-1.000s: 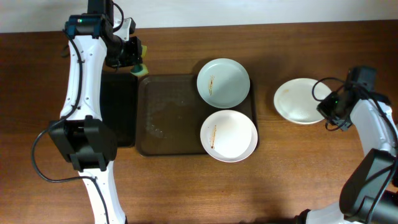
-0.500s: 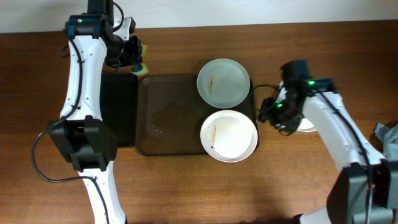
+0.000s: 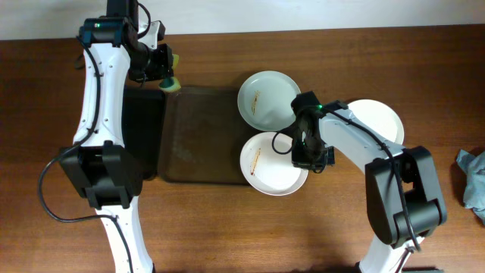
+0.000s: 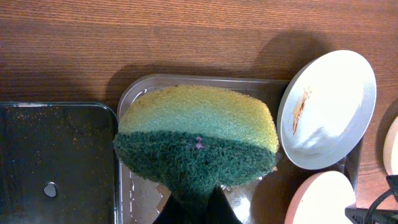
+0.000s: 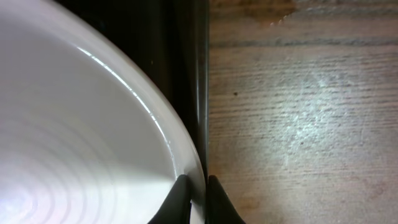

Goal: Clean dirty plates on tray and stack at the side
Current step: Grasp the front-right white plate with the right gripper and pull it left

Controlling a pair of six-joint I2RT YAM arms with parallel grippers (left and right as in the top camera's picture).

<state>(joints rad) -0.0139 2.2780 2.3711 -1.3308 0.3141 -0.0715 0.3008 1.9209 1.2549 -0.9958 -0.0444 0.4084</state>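
The near white plate's rim is resting against the tray's edge (image 5: 203, 140). My right gripper should grip the plate's rim again and pull the plate toward the tray's middle (image 3: 218, 141) before wiping.
The brown tray (image 3: 201, 140) holds a pale mint plate (image 3: 265, 100) at its far right and a white plate (image 3: 271, 165) at its near right; each has an orange-brown smear. A third white plate (image 3: 379, 123) lies on the table to the right. My right gripper (image 3: 298, 157) is shut on the near white plate's right rim (image 5: 186, 163), just over the tray's edge (image 5: 189, 68). My left gripper (image 3: 161, 70) is shut on a yellow-green sponge (image 4: 198, 143), held above the tray's far left corner (image 4: 134, 90). The mint plate (image 4: 326, 109) also shows in the left wrist view.
A smaller black tray (image 3: 144, 136) lies against the brown tray's left side and also shows in the left wrist view (image 4: 56, 162). A grey-blue cloth (image 3: 471, 186) lies at the table's right edge.
My right arm swung left from the plate on the table to the near white plate and shut on its rim. The tray and its plates shifted slightly left. The left arm stayed still.
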